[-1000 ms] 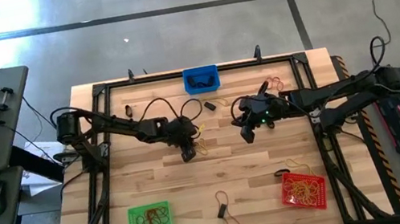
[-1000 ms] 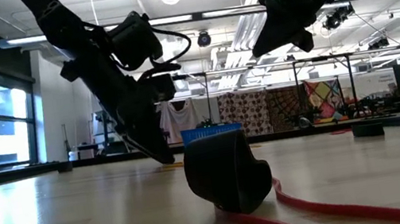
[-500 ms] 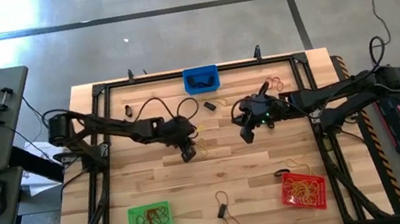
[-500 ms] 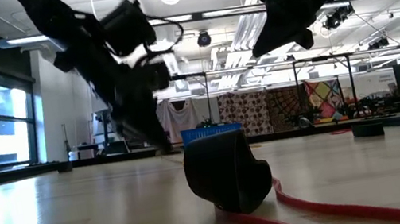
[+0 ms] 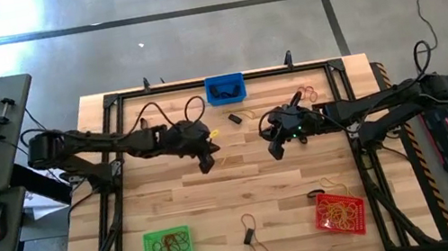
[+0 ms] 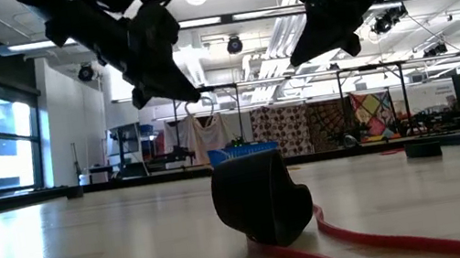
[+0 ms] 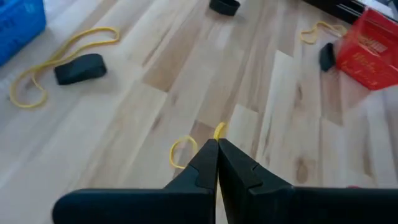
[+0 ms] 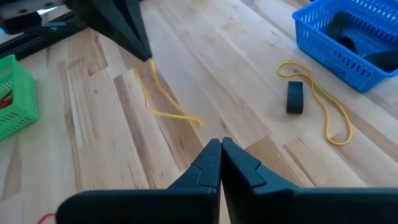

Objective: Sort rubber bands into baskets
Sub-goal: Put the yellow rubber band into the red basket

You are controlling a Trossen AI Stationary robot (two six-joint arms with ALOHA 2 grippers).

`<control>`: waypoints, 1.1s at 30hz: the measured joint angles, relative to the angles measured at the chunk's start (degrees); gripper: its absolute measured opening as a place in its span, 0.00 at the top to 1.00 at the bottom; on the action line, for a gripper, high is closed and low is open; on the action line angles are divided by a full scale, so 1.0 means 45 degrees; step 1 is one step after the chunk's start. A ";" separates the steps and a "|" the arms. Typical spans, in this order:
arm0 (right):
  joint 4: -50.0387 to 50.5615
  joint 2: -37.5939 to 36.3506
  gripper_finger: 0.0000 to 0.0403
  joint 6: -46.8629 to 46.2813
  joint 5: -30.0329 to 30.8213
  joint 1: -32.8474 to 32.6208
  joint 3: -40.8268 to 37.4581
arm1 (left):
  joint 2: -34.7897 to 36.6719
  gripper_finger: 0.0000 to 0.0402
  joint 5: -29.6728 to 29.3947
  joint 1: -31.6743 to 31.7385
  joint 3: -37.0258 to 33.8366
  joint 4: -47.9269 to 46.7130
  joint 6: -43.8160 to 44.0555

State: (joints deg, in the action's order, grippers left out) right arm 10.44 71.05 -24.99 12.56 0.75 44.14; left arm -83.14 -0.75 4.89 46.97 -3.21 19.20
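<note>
My left gripper has the yellow rubber band far from the red basket of yellow rubber bands (image 5: 340, 214). My right gripper should grab the hanging rubber band (image 8: 164, 114) and drop it there.
My left gripper (image 5: 206, 163) hangs above the table's middle, shut on a thin yellow rubber band (image 8: 152, 93); it also shows in the low view (image 6: 189, 95). My right gripper (image 5: 275, 152) hovers to its right, shut and empty (image 8: 220, 144). The blue basket (image 5: 225, 89) stands at the far edge with black pieces in it. The green basket (image 5: 169, 247) stands at the near left and the red basket (image 5: 341, 213) at the near right, both with bands inside. My left gripper pinches the yellow band's upper end (image 7: 219, 129) at the very tips of its two shut fingers (image 8: 144, 53). The fingers slant downward. The band hangs slack below them, and its lower end (image 8: 181, 116) lies on the table.
A black band (image 8: 295, 98) and a long yellow band (image 8: 323, 109) lie by the blue basket. More bands lie at the far right (image 5: 306, 92) and near the front edge (image 5: 250, 234). A black band over a red one fills the low view (image 6: 260, 200).
My left gripper has risen from the table top and gone a little toward the far edge, staying shut. The yellow band has been drawn up with it at one end, while its other end stays on the table.
</note>
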 joint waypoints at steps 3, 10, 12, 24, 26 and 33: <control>-0.0049 0.0000 1.00 -0.0005 -0.0024 0.0000 0.0000 | 0.0041 1.00 -0.0052 -0.0216 0.0289 -0.0201 0.0049; -0.1776 0.0010 1.00 0.0483 -0.1039 -0.0289 0.0000 | -0.0014 1.00 -0.0556 -0.0469 0.1891 -0.0280 -0.0068; -0.2329 0.0010 0.99 0.0571 -0.1100 -0.0435 0.0005 | -0.0014 1.00 -0.0726 -0.0410 0.2313 -0.0267 -0.0064; -0.5088 0.0010 0.57 0.0621 0.0302 -0.1086 0.0005 | -0.0014 1.00 -0.1334 -0.0160 0.4012 0.0015 0.0658; -0.5318 0.0010 0.51 0.0909 0.0760 -0.1122 0.0005 | -0.0009 1.00 -0.1381 -0.0160 0.4150 0.0136 0.0724; -0.6764 0.0138 0.44 0.2273 0.0911 -0.1122 0.0009 | -0.0369 1.00 -0.1734 -0.0170 0.4681 0.0765 0.0948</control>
State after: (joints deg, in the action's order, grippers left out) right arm -20.00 71.67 -14.76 16.66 -4.29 44.18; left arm -84.80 -8.55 4.12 68.03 0.24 23.47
